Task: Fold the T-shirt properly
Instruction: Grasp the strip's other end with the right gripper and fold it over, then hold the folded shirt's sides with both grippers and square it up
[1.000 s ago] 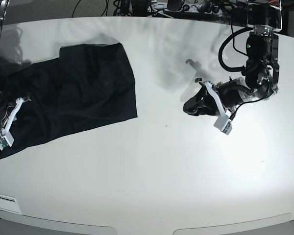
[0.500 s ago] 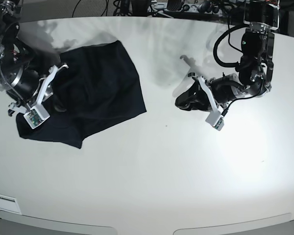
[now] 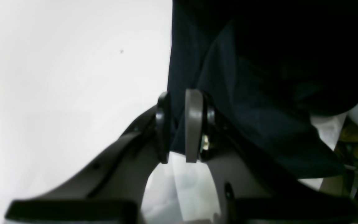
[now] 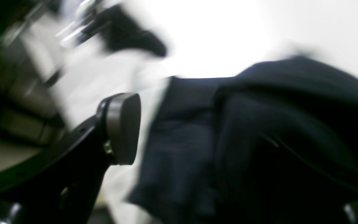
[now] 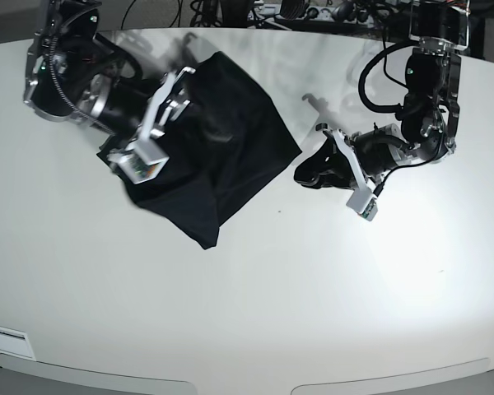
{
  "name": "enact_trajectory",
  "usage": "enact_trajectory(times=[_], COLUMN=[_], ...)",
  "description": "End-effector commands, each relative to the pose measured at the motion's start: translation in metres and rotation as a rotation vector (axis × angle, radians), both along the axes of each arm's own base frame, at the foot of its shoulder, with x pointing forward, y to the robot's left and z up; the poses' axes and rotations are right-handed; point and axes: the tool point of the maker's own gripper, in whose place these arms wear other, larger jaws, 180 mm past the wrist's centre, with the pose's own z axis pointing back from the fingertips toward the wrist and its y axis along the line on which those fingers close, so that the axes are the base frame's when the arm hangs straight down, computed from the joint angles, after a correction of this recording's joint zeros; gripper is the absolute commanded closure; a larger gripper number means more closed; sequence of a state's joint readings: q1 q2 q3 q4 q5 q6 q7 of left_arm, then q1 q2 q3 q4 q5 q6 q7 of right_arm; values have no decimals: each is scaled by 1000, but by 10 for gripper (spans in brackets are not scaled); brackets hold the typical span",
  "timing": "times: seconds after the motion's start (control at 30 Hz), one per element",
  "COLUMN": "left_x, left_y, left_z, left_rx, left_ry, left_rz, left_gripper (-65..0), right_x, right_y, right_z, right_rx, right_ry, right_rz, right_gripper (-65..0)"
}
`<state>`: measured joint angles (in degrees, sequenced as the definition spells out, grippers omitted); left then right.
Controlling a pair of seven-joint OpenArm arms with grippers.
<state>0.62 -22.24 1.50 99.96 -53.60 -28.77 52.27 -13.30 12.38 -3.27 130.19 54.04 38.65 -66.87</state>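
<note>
I should move my left gripper in, take the T-shirt's near corner and pull the T-shirt straight after folding it over, because the T-shirt lies slanted and rumpled beside my left gripper.
The black T-shirt lies rumpled in a slanted heap at the table's upper middle. My right gripper sits on its upper left part. In the blurred right wrist view one finger stands far out to the left, open, with the T-shirt loose beside it; the other finger is hidden. My left gripper hovers just beside the shirt's right corner. Its tips are a narrow slit apart, and the T-shirt edge shows in that slit. Whether the cloth is pinched is unclear.
The white table stretches bare in front of and to the right of the shirt. Cables and gear crowd the far edge. The left arm's body rises at the back right.
The right arm has swept the T-shirt from the far left towards the middle, bunching it, and its jaws have spread apart. The left gripper has shifted slightly left, then held still.
</note>
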Motion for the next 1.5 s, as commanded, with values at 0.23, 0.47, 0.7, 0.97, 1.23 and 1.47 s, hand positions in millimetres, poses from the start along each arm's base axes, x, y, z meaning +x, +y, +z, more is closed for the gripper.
enact_trajectory(times=[0.23,0.47,0.7,0.97,1.23,1.47], left_x=[19,24,-20,-82,-101,-76], left_y=[2,-1,-46,-115,-109,-70], left_z=[26,53,43,0,-57,-108], left_rx=[-20,-99,-157,-90,204,337], left_ry=[-86,-117,-37,64,60,99], left_rz=[6,-35,-243,-476,-557,-449], left_gripper=[-106,0,0,0,0,0], right_x=[-36,8,94,175,187,168], right_y=[49,37,-7,-27,-45,-72], right_z=[-1,16,24,-52,-119,-137], right_rx=[-68,-86,-153,-251,-352,-454], right_ry=[-70,-234,-405,-183,16,76], right_rz=[299,161,-126,-81,-75,-78], right_gripper=[-435,0,0,0,0,0])
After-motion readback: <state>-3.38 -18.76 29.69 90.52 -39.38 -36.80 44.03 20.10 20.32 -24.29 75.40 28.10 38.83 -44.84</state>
